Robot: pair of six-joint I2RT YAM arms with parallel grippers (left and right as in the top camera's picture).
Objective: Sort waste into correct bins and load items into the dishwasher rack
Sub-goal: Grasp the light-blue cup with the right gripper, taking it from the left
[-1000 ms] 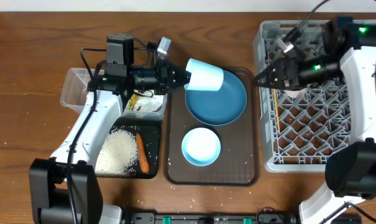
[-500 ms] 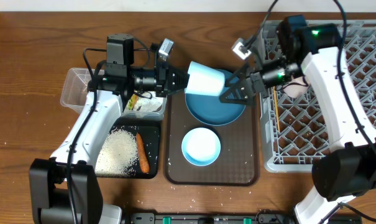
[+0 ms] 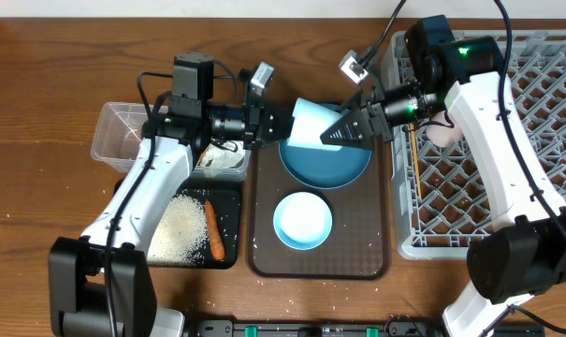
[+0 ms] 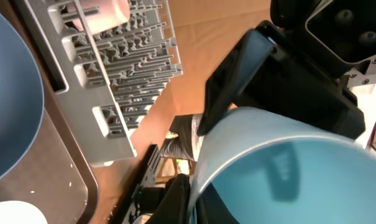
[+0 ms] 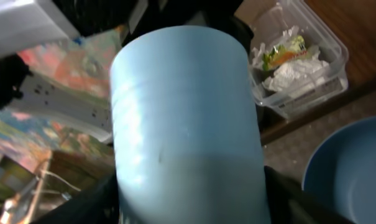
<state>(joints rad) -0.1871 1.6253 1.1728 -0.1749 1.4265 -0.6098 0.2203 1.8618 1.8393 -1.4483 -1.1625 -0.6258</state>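
Note:
The robot's left gripper is closed on the light blue cup's rim, so it should let go before the right gripper carries the cup by its body to the rack.
The light blue cup hangs on its side over the round blue plate. My left gripper is shut on the cup's rim; in the left wrist view one finger sits inside the cup and one outside. My right gripper has come in from the right, and its fingers press both sides of the cup's body. A light blue bowl stands on the brown tray. The grey rack holds a pink cup and wooden chopsticks.
The clear tub at the left holds white tissues and a green-yellow wrapper. In front of it the black tray carries rice and a carrot. Loose grains lie near the table's front edge.
My right arm has swung left from the rack to the cup, and its jaws have closed in on the cup's body. The left gripper has kept hold of the cup, shifting slightly right.

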